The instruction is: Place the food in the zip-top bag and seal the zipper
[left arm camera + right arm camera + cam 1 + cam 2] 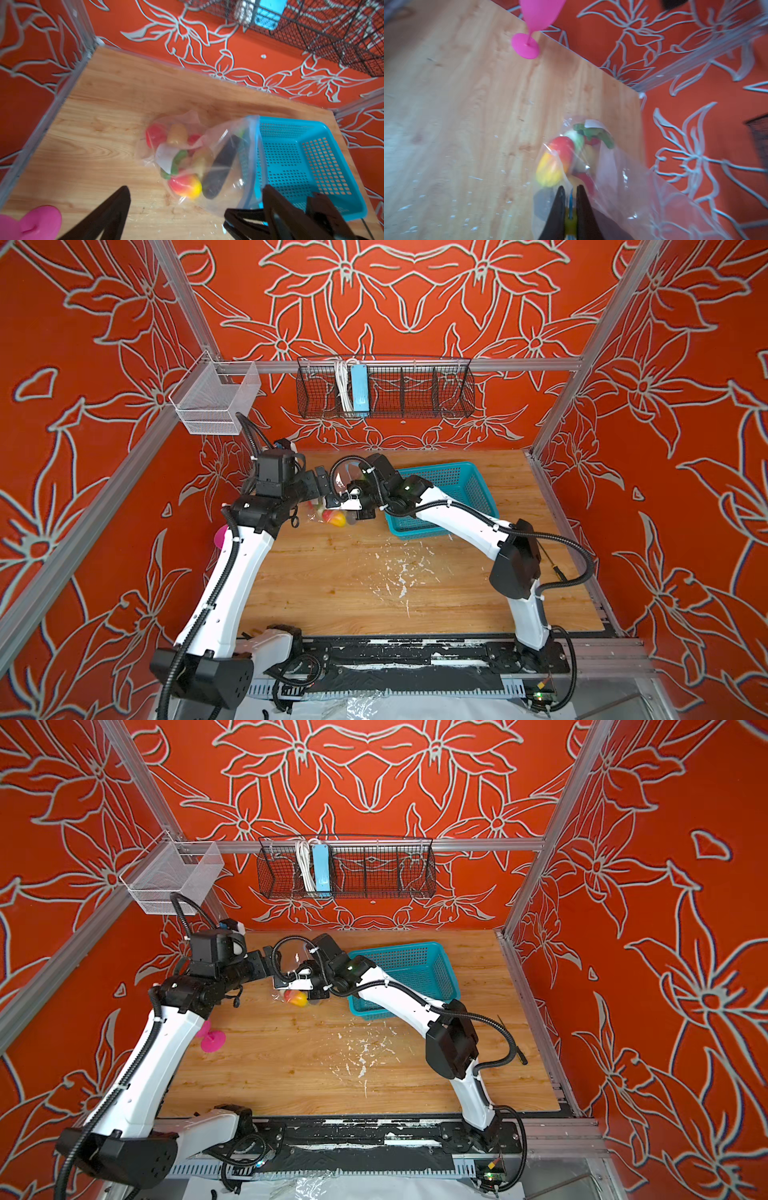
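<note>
My right gripper is holding the zipper at one corner of the bag, and the bag's opening hangs loose. My left gripper should steady the bag's edge next to that corner before the bag is sealed.
The clear zip-top bag hangs by one corner from my right gripper. That gripper is shut on the zipper, a thin blue strip with a yellow end between the fingers. The food sits bunched at the bag's low end: a red-yellow mango, a red ball, a tan potato lump and a green leafy piece. My left gripper stands wide open just before the bag, holding nothing. In both top views the bag shows between the two wrists.
A teal mesh basket stands right beside the bag. A pink goblet stands near the table's left edge. A black wire rack and a white mesh bin hang on the frame. White flecks mark the wood.
</note>
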You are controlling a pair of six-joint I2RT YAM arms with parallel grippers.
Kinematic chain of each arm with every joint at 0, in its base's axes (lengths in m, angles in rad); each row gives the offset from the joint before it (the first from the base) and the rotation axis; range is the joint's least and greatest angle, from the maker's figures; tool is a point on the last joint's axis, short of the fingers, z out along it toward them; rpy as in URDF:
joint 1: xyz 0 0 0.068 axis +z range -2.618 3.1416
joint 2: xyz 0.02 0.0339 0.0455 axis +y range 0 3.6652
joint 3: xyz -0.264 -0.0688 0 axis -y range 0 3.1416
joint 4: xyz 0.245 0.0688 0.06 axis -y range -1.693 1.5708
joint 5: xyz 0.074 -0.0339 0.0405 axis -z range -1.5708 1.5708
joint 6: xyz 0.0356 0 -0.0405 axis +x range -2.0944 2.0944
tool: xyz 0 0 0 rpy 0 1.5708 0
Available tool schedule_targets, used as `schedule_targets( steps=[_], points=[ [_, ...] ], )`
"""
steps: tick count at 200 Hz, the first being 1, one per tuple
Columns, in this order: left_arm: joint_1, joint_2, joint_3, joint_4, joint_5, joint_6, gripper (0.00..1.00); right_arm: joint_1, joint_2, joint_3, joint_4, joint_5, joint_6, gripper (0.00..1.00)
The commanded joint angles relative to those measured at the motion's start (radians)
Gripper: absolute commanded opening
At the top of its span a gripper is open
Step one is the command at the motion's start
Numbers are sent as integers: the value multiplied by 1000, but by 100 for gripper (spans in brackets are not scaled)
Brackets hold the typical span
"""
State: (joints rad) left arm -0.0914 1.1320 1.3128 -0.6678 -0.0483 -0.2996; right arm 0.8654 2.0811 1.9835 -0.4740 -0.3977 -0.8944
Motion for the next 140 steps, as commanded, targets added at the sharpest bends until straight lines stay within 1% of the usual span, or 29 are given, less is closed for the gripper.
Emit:
schedule_targets(
  steps=[1,13,34,35,51,60,87,111,129,140],
  points=[
    [-8,-108,-75,-115,46,97,98,-57,19,69,24,-89,155,0],
    [-8,-137,-114,-104,93,115,98,-62,22,71,25,-100,160,0],
    [-8,-137,-183,-90,186,121,98,-70,36,100,14,-118,191,0],
    [-8,-153,-185,-90,188,119,98,-70,38,103,11,-119,193,0],
    [-8,-184,-217,-90,183,88,100,-84,65,145,-15,-139,225,0],
    [-8,-209,-242,-74,161,67,98,-87,72,155,-15,-142,241,0],
    [-7,-286,-342,48,231,60,97,-88,81,179,-17,-151,259,0],
    [-8,-270,-400,133,279,67,97,-89,104,235,-50,-166,274,0],
    [-8,-254,-433,211,340,72,97,-89,127,275,-76,-171,287,0],
    [-8,-244,-446,251,352,75,99,-89,138,290,-84,-174,292,0]
  ],
)
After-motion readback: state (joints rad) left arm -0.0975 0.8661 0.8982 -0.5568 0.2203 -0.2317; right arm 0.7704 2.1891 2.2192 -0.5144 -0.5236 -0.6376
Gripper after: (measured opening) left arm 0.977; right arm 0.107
